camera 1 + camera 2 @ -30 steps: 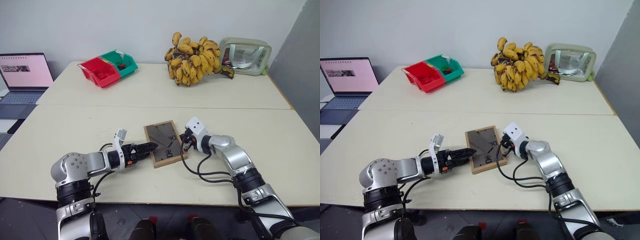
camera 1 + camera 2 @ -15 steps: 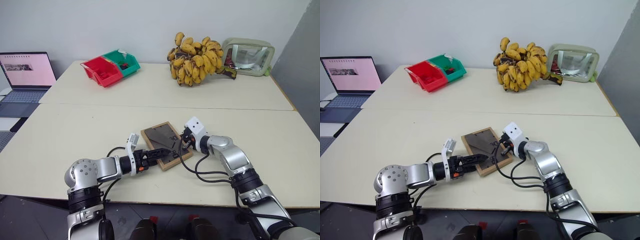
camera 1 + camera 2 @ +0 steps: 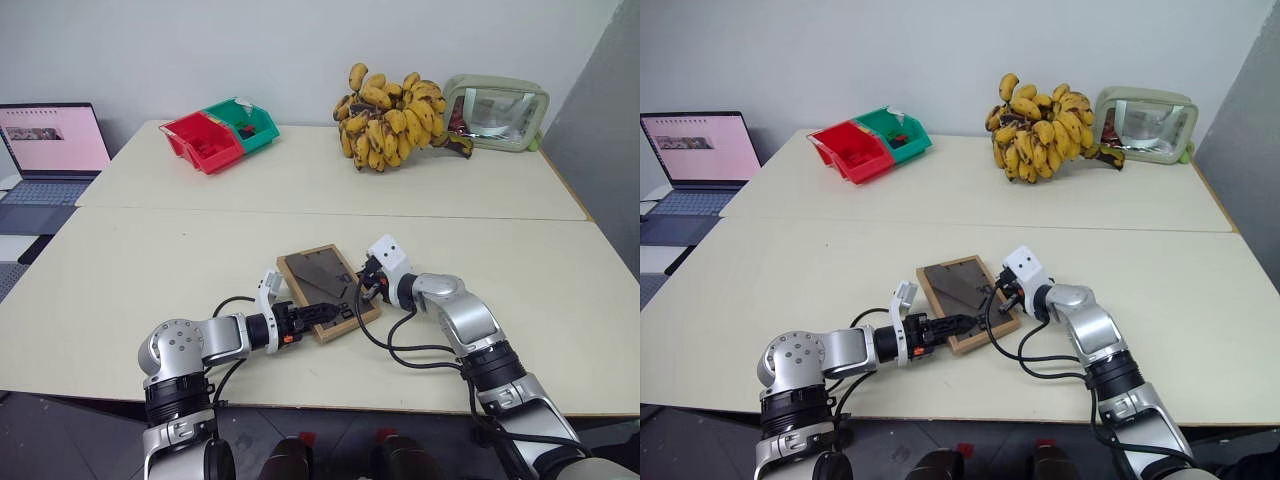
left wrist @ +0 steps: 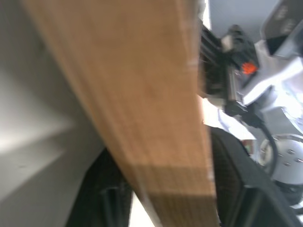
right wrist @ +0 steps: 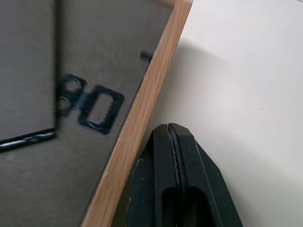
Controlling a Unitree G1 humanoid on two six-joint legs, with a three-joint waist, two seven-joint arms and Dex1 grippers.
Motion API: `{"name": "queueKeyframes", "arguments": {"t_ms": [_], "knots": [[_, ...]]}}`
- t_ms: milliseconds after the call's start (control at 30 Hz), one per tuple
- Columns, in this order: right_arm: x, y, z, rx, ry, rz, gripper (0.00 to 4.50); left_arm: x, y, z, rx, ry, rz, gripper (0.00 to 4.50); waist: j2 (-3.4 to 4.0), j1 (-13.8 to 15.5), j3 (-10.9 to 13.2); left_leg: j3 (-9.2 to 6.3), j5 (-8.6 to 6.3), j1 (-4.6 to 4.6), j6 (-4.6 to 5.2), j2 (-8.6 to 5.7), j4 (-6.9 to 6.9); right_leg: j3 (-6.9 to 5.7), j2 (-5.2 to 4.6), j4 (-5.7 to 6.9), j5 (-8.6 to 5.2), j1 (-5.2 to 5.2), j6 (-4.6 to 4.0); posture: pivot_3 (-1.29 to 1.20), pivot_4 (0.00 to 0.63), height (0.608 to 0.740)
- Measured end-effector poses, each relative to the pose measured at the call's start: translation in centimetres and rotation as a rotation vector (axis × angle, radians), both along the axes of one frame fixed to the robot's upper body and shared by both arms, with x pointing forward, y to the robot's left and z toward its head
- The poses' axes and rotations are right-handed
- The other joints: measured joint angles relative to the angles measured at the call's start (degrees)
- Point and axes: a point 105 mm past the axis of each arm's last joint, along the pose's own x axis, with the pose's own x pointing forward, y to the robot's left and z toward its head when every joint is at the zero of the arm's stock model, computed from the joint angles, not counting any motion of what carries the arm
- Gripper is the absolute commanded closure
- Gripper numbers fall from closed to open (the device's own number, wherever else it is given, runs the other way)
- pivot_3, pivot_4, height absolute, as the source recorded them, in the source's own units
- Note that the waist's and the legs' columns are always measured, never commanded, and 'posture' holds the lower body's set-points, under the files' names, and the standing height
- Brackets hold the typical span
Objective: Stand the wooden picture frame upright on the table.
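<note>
The stand point(image 3: 316, 279) is folded against the back of the frame. My left gripper should lift the frame while my right gripper opens the stand and takes hold of the opposite edge point(image 3: 348, 267).
The wooden picture frame point(image 3: 318, 283) lies back-up on the table point(image 3: 150, 250), its dark grey panel and light wood border showing. My left gripper point(image 3: 322, 311) reaches in from the near left and is shut on the frame's left edge. In the left wrist view the wood border point(image 4: 142, 94) runs between the two black fingers point(image 4: 232, 189). My right gripper point(image 3: 366, 288) is shut with nothing in it, its tips against the frame's right edge. The right wrist view shows its closed fingertips point(image 5: 170, 130) beside the wood border point(image 5: 142, 99).
A bunch of bananas point(image 3: 385, 118) and a green-rimmed clear pouch point(image 3: 493, 110) sit at the back right. Red point(image 3: 205, 142) and green point(image 3: 245, 120) bins stand at the back left. A laptop point(image 3: 45, 150) is open on a side surface at far left.
My left gripper moved right onto the frame's left edge and closed from wide open. The frame turned slightly on the table. The right gripper stayed put.
</note>
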Motion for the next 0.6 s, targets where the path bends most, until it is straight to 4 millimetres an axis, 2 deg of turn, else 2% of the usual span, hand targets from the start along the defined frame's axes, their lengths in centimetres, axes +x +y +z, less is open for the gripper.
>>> {"name": "queueKeyframes", "arguments": {"t_ms": [133,200,233,333,367,400,433,600], "knots": [[0.5,-2.0,0.4,-0.025,-0.016,-0.024,4.5,0.1,0.2,0.4,0.029,-0.036,-0.011,3.21,-0.01,0.0,0.0,0.0,0.0,-0.03,0.0,-0.01,0.01,0.01,0.01,-0.03,0.01,0.0,0.01,0.0,0.15,0.74],[0.8,-4.1,1.1,-0.041,-0.023,-0.03,4.5,0.5,0.8,0.9,0.059,-0.066,-0.009,3.21,-0.03,0.0,0.0,0.01,0.0,-0.05,0.0,0.0,0.0,0.0,0.07,-0.03,0.01,-0.04,0.02,0.0,0.15,0.74],[0.9,-4.9,1.6,-0.034,-0.024,-0.036,4.32,0.8,1.3,1.3,0.08,-0.088,-0.001,3.21,-0.04,-0.1,0.0,0.02,0.0,-0.03,0.0,0.03,-0.02,0.01,0.17,-0.05,0.01,-0.03,0.02,0.0,0.15,0.74],[0.5,-6.9,4.7,0.022,-0.019,0.038,3.87,1.6,3.1,3.6,0.213,-0.24,-0.05,3.21,-0.02,-0.8,0.2,0.07,0.0,-0.06,-0.01,0.04,-0.09,0.08,0.41,-0.05,0.01,-0.12,0.0,0.0,0.15,0.74],[0.4,-7.4,5.7,0.043,-0.021,0.058,3.87,1.8,3.6,4.4,0.242,-0.28,-0.062,3.21,-0.04,-0.9,0.2,0.06,0.0,-0.06,-0.01,0.04,-0.16,0.07,0.43,-0.1,0.01,-0.13,0.0,0.0,0.15,0.74],[0.2,-7.7,7.2,0.089,-0.022,0.094,3.56,2.2,4.0,5.3,0.283,-0.345,-0.081,3.21,-0.04,-1.0,0.2,0.09,0.0,-0.03,-0.01,0.05,-0.24,0.1,0.43,-0.12,0.01,-0.13,0.0,0.0,0.15,0.74],[0.0,-7.6,8.5,0.117,-0.036,0.124,3.53,2.5,4.2,5.9,0.309,-0.386,-0.093,3.21,-0.04,-1.1,0.2,0.11,0.0,-0.02,-0.01,0.06,-0.32,0.13,0.43,-0.14,0.01,-0.14,0.0,0.0,0.15,0.74],[-1.4,-5.3,12.6,0.264,-0.024,0.293,2.47,2.9,4.5,6.1,0.363,-0.487,-0.191,3.21,-0.04,-1.4,0.2,0.14,0.01,-0.18,-0.01,0.15,-0.65,0.16,0.37,-0.11,0.0,-0.5,-0.05,0.0,0.15,0.74]]}}
